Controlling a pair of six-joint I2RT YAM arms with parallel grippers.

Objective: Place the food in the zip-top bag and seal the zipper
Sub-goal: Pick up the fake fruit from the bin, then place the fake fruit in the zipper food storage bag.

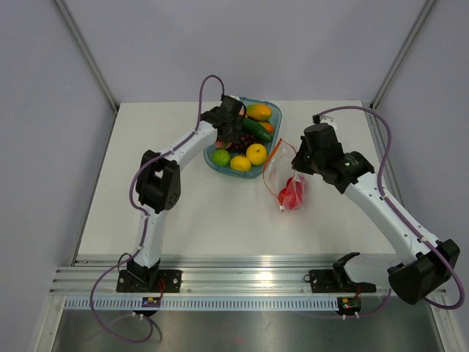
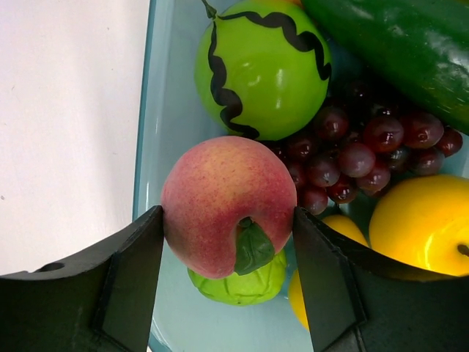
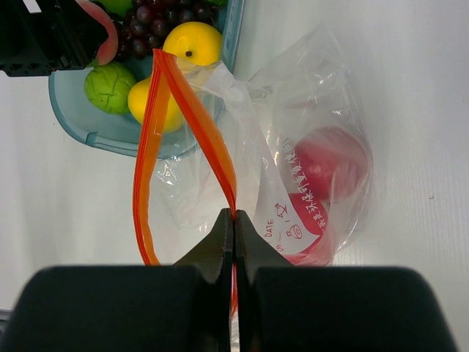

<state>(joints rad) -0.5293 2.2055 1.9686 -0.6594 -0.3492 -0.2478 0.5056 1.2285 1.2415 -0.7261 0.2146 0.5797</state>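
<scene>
My left gripper should go on carrying the peach until it hangs inside the red-orange zipper, then let go, since the bag's opening stands open toward the tray.
My left gripper hangs over the blue tray, and its fingers are shut on the pinkish peach from both sides. A green cabbage lies under the peach. In the tray are also a yellow lemon and a dark green cucumber. My right gripper is shut on the red-orange zipper of the clear zip-top bag and holds its mouth open toward the tray. Red apples lie in the bag's bottom.
The tray also holds purple grapes, a green fruit with a black squiggle, orange-green mangoes and a second yellow fruit. The bag lies on the white table just right of the tray. Metal rails run along the near edge.
</scene>
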